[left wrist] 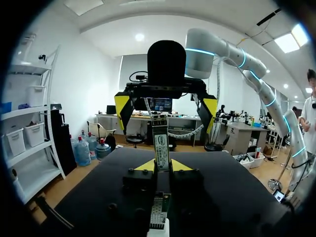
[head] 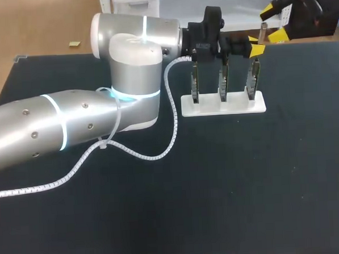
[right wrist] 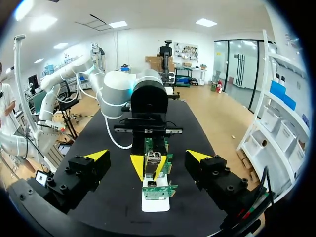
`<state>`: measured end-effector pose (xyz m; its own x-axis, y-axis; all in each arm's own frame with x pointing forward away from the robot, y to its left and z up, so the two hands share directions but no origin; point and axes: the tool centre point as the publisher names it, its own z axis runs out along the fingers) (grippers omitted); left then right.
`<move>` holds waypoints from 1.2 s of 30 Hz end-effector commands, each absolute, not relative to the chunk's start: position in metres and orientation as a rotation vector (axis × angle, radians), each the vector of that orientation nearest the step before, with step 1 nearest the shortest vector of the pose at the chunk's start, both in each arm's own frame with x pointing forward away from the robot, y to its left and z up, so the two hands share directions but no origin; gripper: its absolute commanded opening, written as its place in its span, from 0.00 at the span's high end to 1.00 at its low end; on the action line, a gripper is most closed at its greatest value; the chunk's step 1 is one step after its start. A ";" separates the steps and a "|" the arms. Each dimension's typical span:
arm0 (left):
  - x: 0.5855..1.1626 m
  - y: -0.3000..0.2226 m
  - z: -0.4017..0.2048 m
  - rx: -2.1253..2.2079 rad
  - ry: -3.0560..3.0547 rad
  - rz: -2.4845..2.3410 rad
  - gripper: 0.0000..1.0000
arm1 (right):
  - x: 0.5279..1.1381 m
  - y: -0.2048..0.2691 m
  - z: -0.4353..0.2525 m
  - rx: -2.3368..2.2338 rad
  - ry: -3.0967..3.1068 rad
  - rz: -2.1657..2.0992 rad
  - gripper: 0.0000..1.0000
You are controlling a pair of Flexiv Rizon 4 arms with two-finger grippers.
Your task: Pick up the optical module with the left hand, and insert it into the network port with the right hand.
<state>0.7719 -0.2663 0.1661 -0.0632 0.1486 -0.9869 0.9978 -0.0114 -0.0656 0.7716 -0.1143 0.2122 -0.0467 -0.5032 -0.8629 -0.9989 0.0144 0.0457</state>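
The end circuit board (head: 253, 78) is slotted into the white stand (head: 252, 97), so it should stay standing when I push the module into the board's port.
My left gripper (head: 256, 49) hovers over the right end of the white stand (head: 237, 107), shut on the optical module (head: 263, 28), a slim metal bar pointing away from it. In the left wrist view the module (left wrist: 161, 140) rises upright between the yellow tips of that gripper (left wrist: 162, 165). My right gripper (head: 273, 22) faces it from the far right corner, open wide, with the module's free end roughly level with its fingers. In the right wrist view the module (right wrist: 152, 158) and left gripper (right wrist: 149, 169) sit centred ahead of my open right gripper (right wrist: 148, 156).
The stand holds three upright circuit boards (head: 194, 83) (head: 223, 81) (head: 252, 80) in a row. My left arm's white coiled cable (head: 131, 149) trails over the black mat (head: 230, 192). The bulky left arm covers the mat's left side.
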 end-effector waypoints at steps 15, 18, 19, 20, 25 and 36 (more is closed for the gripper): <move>0.773 -0.267 0.167 1.301 1.364 -1.195 1.00 | 0.784 -0.108 0.210 -1.590 1.642 0.964 0.00; 0.773 -0.267 0.167 1.301 1.364 -1.195 1.00 | 0.784 -0.108 0.209 -1.591 1.646 0.964 0.00; 0.773 -0.267 0.167 1.301 1.364 -1.195 1.00 | 0.784 -0.109 0.209 -1.592 1.647 0.963 0.00; 0.773 -0.267 0.167 1.301 1.364 -1.195 1.00 | 0.784 -0.109 0.208 -1.593 1.649 0.963 0.00; 0.773 -0.267 0.167 1.301 1.364 -1.195 1.00 | 0.784 -0.109 0.207 -1.590 1.659 0.956 0.00; 0.773 -0.267 0.167 1.301 1.364 -1.195 1.00 | 0.782 -0.109 0.205 -1.596 1.655 0.954 1.00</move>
<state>0.7719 -0.2663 0.1661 -0.0632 0.1486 -0.9869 0.9978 -0.0114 -0.0656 0.7828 -0.1092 0.2052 -0.0577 -0.5329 -0.8442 -0.9975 -0.0034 0.0703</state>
